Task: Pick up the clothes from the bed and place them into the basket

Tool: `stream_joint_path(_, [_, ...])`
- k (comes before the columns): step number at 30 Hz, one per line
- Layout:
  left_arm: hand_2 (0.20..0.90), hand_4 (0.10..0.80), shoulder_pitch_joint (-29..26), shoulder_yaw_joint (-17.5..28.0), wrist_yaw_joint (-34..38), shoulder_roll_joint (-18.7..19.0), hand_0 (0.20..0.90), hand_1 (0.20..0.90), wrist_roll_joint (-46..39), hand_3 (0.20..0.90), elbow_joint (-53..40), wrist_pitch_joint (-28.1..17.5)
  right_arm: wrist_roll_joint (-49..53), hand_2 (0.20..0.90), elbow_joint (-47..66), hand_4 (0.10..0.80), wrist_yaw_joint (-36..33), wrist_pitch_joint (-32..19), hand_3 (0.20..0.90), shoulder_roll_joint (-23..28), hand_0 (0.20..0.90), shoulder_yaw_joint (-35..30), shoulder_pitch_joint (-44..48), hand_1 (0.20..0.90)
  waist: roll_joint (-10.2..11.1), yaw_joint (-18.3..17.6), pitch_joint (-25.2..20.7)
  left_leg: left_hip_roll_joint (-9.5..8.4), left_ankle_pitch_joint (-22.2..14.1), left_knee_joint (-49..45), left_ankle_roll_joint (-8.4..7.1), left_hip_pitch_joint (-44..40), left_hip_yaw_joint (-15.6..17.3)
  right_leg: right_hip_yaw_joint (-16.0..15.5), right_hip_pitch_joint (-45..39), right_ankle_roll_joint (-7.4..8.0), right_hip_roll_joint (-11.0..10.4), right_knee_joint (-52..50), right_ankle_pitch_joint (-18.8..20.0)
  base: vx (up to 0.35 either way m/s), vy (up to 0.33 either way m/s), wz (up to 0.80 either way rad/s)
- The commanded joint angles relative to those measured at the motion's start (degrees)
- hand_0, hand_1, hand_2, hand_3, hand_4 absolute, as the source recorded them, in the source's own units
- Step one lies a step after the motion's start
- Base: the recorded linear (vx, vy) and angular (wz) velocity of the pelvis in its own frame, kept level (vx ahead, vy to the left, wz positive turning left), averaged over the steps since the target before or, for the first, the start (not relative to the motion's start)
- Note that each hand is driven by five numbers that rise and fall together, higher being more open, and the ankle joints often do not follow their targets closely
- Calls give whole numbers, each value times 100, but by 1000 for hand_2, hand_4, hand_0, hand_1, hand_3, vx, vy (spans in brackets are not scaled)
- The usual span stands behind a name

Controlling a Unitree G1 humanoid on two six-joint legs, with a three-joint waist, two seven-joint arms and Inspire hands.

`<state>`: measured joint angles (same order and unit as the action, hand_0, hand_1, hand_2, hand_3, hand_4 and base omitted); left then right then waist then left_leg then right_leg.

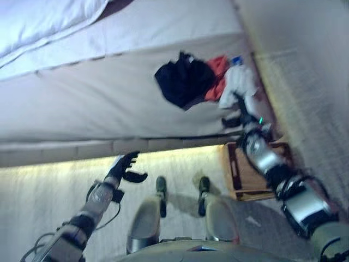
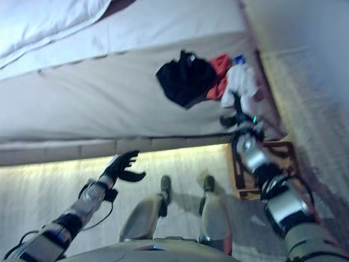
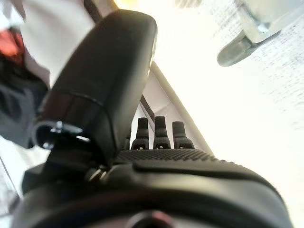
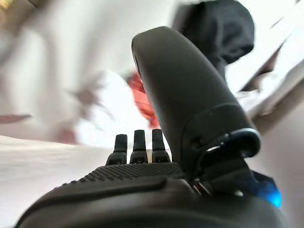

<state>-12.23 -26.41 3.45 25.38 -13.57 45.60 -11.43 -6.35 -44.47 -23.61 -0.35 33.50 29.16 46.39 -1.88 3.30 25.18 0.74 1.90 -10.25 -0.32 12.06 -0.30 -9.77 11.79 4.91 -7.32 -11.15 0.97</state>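
The black garment's edge [image 1: 184, 81] only slightly overlaps the red garment [image 1: 212, 81], so I expect that the black garment will come away by itself when I lift it up.
A pile of clothes lies near the bed's right end: a black garment [image 1: 182, 81], a red one [image 1: 218, 73] and a white one [image 1: 241, 82]. My right hand [image 1: 239, 112] reaches up to the lower edge of the white garment. Its fingers [image 4: 134, 145] are straight and its thumb stands up, open with nothing held. A brown basket [image 1: 245, 188] stands on the floor by the bed, under my right forearm. Over the floor just short of the bed's side, my left hand [image 1: 124, 168] hangs open and empty, its fingers [image 3: 160, 133] straight.
The bed [image 1: 109, 103] with its pale sheet spans the upper view, with a white duvet [image 1: 43, 22] at the upper left. A light strip runs along the bed's base. Pale carpet [image 1: 49, 202] lies below, and a wall [image 1: 305, 65] rises on the right.
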Motion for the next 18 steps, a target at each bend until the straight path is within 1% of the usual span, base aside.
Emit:
stream_joint_path(1, [900, 800, -16, -162, 25, 58, 900, 900, 59, 900, -618, -333, -264, 900, 272, 800, -349, -139, 900, 659, 900, 384, 1362, 900, 93, 208, -188, -109, -878, -646, -2, 134, -6, -14, 106, -175, -55, -424, -576, -51, 4, 35])
stream_joint_path(2, [900, 800, -18, -178, 35, 56, 900, 900, 68, 900, -621, -354, -251, 900, 240, 800, -353, -149, 900, 679, 900, 412, 1432, 900, 83, 222, -186, -114, -867, -642, -7, 156, -22, -36, 128, -183, -56, -441, -589, -14, 37, 38])
stream_joint_path(3, [900, 800, 8, -250, 74, 69, 900, 900, 87, 900, -661, -444, -221, 900, 203, 800, -354, -120, 900, 773, 900, 509, 1668, 900, 42, 279, -171, -132, -838, -630, -32, 219, -67, -121, 205, -212, -75, -523, -641, 10, 53, 24])
stream_joint_path(6, [900, 800, 109, -369, 133, 91, 900, 900, 142, 900, -770, -556, -259, 900, 160, 800, -454, 73, 900, 880, 900, 778, 2112, 900, -37, 399, -148, -210, -813, -610, -52, 299, -186, -259, 320, -280, -121, -700, -761, 37, 66, 33])
stream_joint_path(7, [900, 800, 156, -426, 149, 113, 900, 900, 135, 900, -796, -632, -340, 900, 128, 800, -465, 237, 900, 885, 900, 882, 2357, 900, -78, 469, -91, -251, -845, -690, -50, 349, -240, -301, 398, -317, -149, -896, -859, 48, 76, 37])
stream_joint_path(11, [900, 800, 226, -455, 124, 196, 900, 900, 18, 900, -893, -730, -478, 900, 20, 800, -335, 569, 900, 915, 900, 1056, 2729, 900, -136, 605, -6, -338, -899, -928, -28, 542, -339, -362, 574, -382, -218, -1260, -1010, 46, 47, 26])
stream_joint_path(12, [900, 800, 224, -446, 111, 236, 900, 900, -102, 900, -965, -777, -523, 900, -102, 800, -282, 673, 900, 954, 900, 1147, 2887, 900, -164, 658, 52, -371, -917, -1035, -20, 640, -375, -380, 635, -406, -236, -1374, -1058, 18, 15, 23])
stream_joint_path(14, [900, 800, 232, -441, 81, 292, 900, 900, -263, 900, -1115, -780, -537, 900, -323, 800, -206, 679, 900, 988, 900, 1196, 3032, 900, -192, 725, 119, -412, -942, -1166, -7, 763, -419, -400, 720, -424, -263, -1513, -1106, 8, 0, 24])
stream_joint_path(16, [900, 800, 248, -413, -28, 376, 900, 900, -643, 900, -1386, -787, -457, 900, -651, 800, -57, 745, 900, 1016, 900, 1260, 3273, 900, -246, 836, 257, -478, -972, -1376, 19, 999, -469, -432, 909, -443, -309, -1758, -1165, 15, -25, 31])
stream_joint_path(17, [900, 800, 268, -381, -93, 389, 900, 900, -836, 900, -1482, -774, -448, 900, -756, 800, 4, 792, 900, 1020, 900, 1293, 3354, 900, -259, 881, 317, -496, -1122, -1477, 8, 1001, -482, -380, 924, -414, -305, -1898, -1321, 35, -32, 26])
stream_joint_path(18, [900, 800, 283, -338, -160, 383, 900, 900, -1047, 900, -1550, -773, -439, 900, -853, 800, 40, 813, 900, 1032, 900, 1328, 3429, 900, -281, 912, 361, -519, -1124, -1532, 15, 1065, -490, -382, 976, -423, -316, -1968, -1337, 40, -24, 14])
